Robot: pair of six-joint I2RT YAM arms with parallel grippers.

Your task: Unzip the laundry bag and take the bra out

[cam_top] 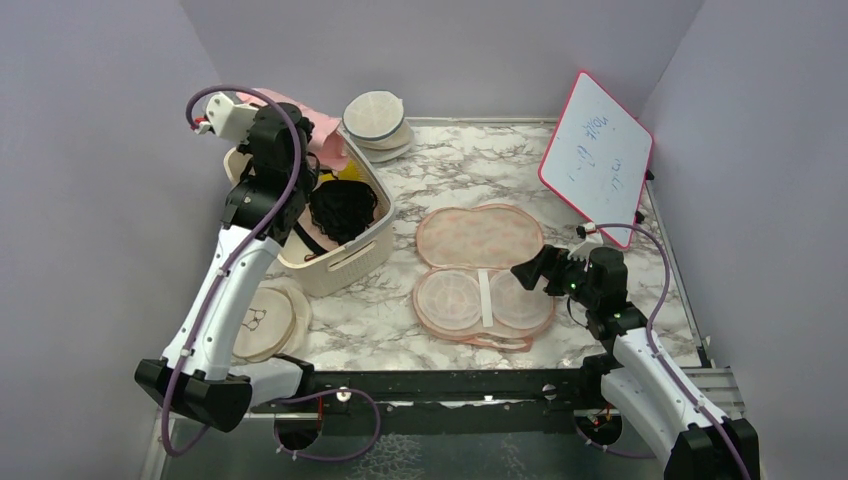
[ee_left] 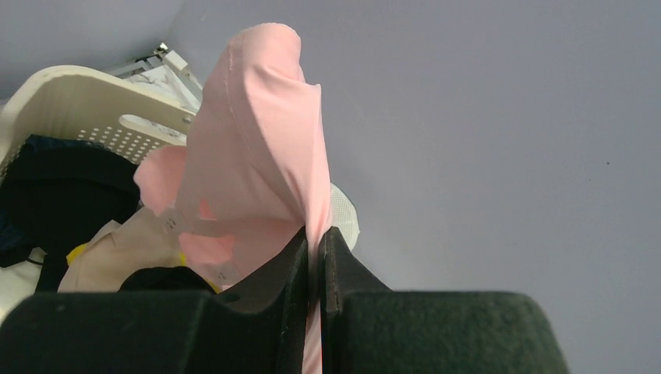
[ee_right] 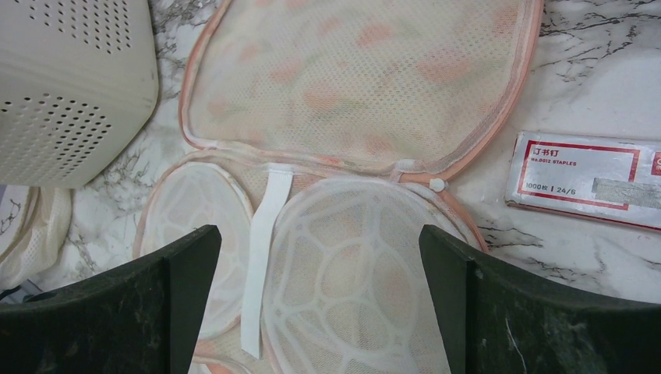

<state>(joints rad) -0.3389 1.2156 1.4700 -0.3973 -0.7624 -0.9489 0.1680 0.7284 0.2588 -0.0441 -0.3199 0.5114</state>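
Observation:
The pale pink bra (cam_top: 326, 138) is hanging above the open cream basket, so my left gripper should move over the black lacy garments (cam_top: 343, 208) next and let go inside the basket's rim.
The peach laundry bag (cam_top: 480, 270) lies unzipped and folded open on the marble table, its lid (ee_right: 366, 78) flat behind the two white domed inserts (ee_right: 366, 273). My left gripper (ee_left: 314, 238) is shut on the pale pink bra (ee_left: 249, 140), held up above the cream basket (cam_top: 340, 262) at the back left; the bra shows as pink fabric in the top view (cam_top: 325, 135). My right gripper (ee_right: 319, 241) is open and empty, just above the bag's near right dome; in the top view it (cam_top: 525, 272) is at the bag's right edge.
The basket (ee_left: 70, 93) holds black lacy garments (cam_top: 342, 208). Cream round cases sit at the back (cam_top: 376, 120) and front left (cam_top: 262, 318). A red-framed whiteboard (cam_top: 597, 158) leans at the back right. A staples box (ee_right: 585, 178) lies right of the bag.

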